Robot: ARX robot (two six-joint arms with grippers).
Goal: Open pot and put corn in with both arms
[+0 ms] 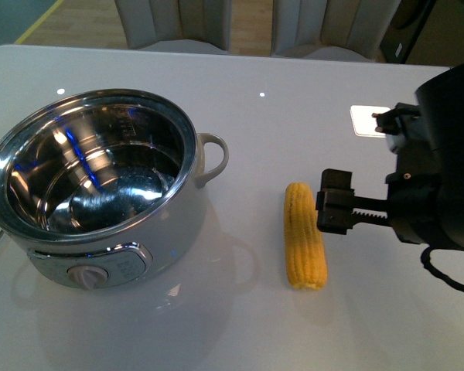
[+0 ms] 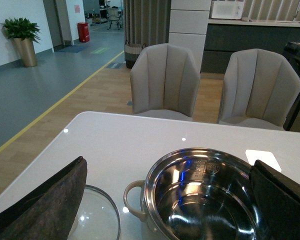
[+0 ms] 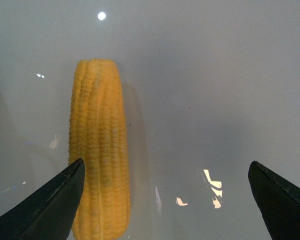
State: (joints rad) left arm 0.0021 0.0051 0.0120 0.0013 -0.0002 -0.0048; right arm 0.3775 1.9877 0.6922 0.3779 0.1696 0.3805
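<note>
My gripper is going to drop the corn (image 1: 305, 236) into the pot's steel bowl (image 1: 100, 174), and the corn will roll a little in there because it is round and the bowl is smooth.
The white pot (image 1: 179, 232) stands open at the table's left, its steel bowl empty and no lid on it. The corn (image 1: 305, 246) lies on the table to its right, lengthwise front to back. My right gripper (image 1: 332, 205) is open just right of the corn, low over the table. In the right wrist view the corn (image 3: 99, 145) lies beside one fingertip (image 3: 52, 202), mostly within the left side of the open gap. My left gripper (image 2: 165, 210) is open on the near side of the pot, short of it. It is out of the front view.
A glass lid (image 2: 97, 217) lies flat on the table beside the pot's handle (image 2: 131, 197). Two grey chairs (image 2: 165, 82) stand beyond the table's far edge. A bright light patch (image 1: 369, 120) reflects on the white table at the right.
</note>
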